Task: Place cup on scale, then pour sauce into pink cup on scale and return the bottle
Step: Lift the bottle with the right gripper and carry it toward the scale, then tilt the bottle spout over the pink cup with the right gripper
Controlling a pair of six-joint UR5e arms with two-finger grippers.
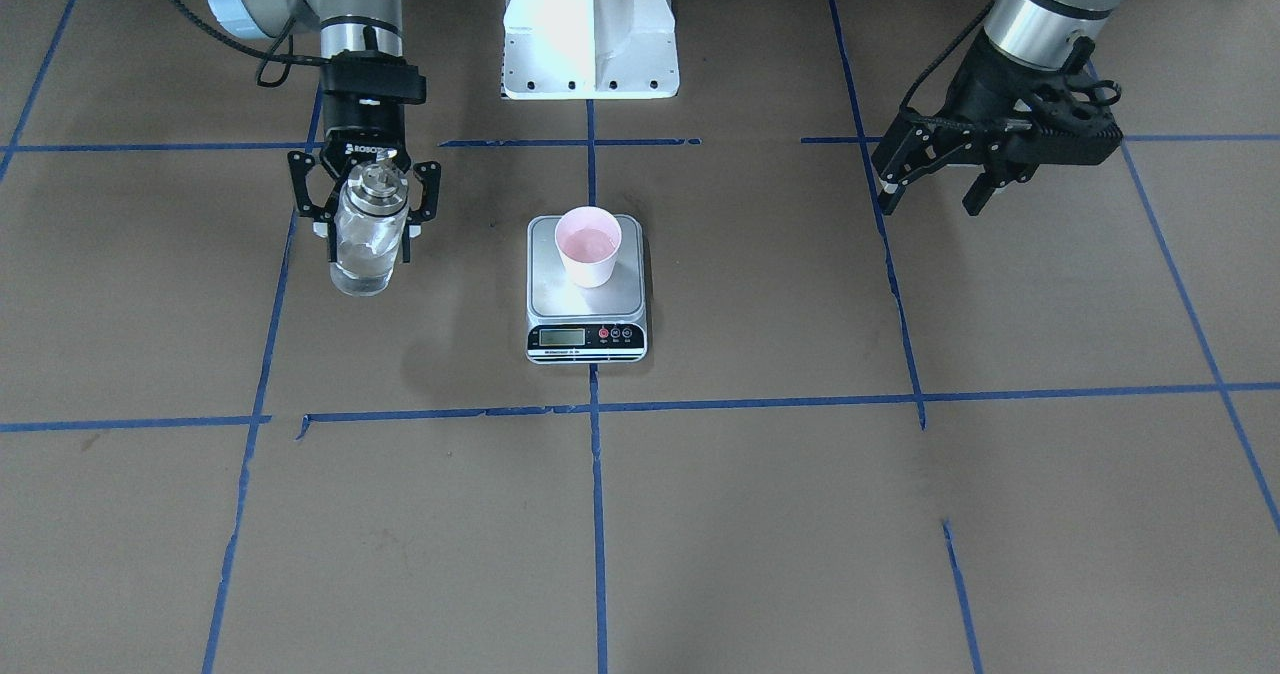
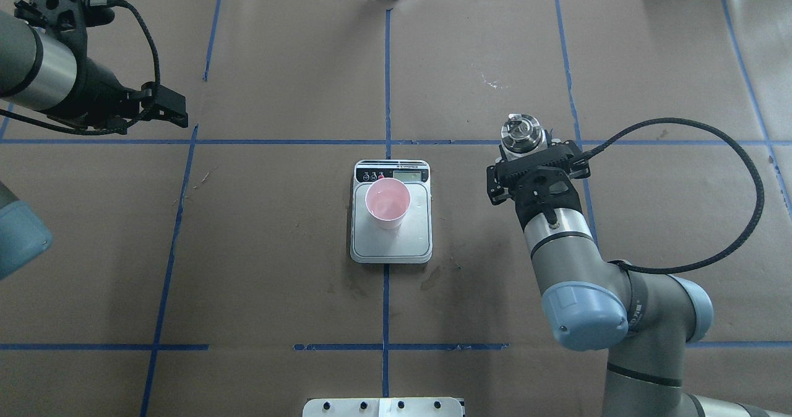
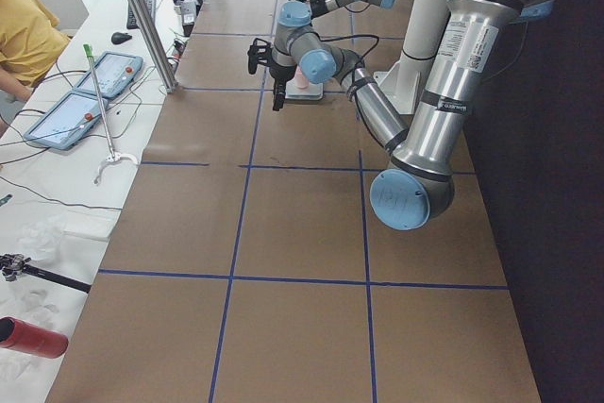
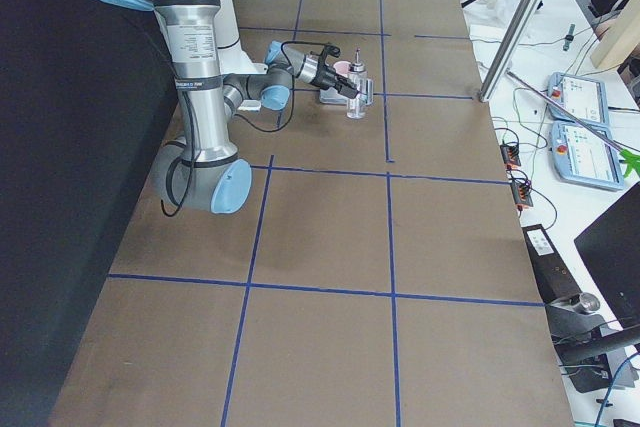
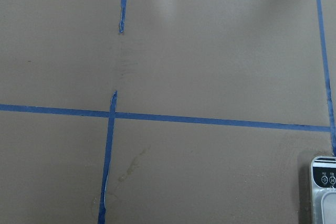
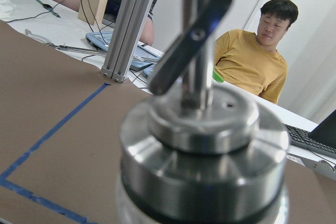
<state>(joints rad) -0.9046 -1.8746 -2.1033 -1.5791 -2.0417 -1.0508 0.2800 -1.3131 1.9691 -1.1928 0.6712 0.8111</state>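
Observation:
A pivot pin (image 6: pixel 198 34) keeps the flap (image 6: pixel 176 61) on the bottle's silver spout, so I expect the flap to swing open on its own when the robot tips the bottle to pour.
The pink cup (image 1: pixel 588 246) stands upright on the steel scale (image 1: pixel 587 339) at the table's middle, also seen from above as cup (image 2: pixel 387 203) on scale (image 2: pixel 391 244). The clear glass bottle (image 1: pixel 365 239) with its silver spout cap (image 2: pixel 521 131) is held slightly tilted above the table to the robot's right of the scale, its top leaning toward the scale. My right gripper (image 1: pixel 364 234) holds the bottle, fingers closed on either side. The cap (image 6: pixel 199 145) fills the right wrist view. My left gripper (image 1: pixel 932 197) hangs open and empty above the table, well away from the scale. A corner of the scale (image 5: pixel 320 182) shows in the left wrist view.
The white robot base (image 1: pixel 590 34) sits behind the scale. Blue tape lines grid the brown table cover. Beyond the far table edge stand an aluminium post (image 3: pixel 142 16), tablets (image 3: pixel 85 101) and a seated person (image 6: pixel 252 61).

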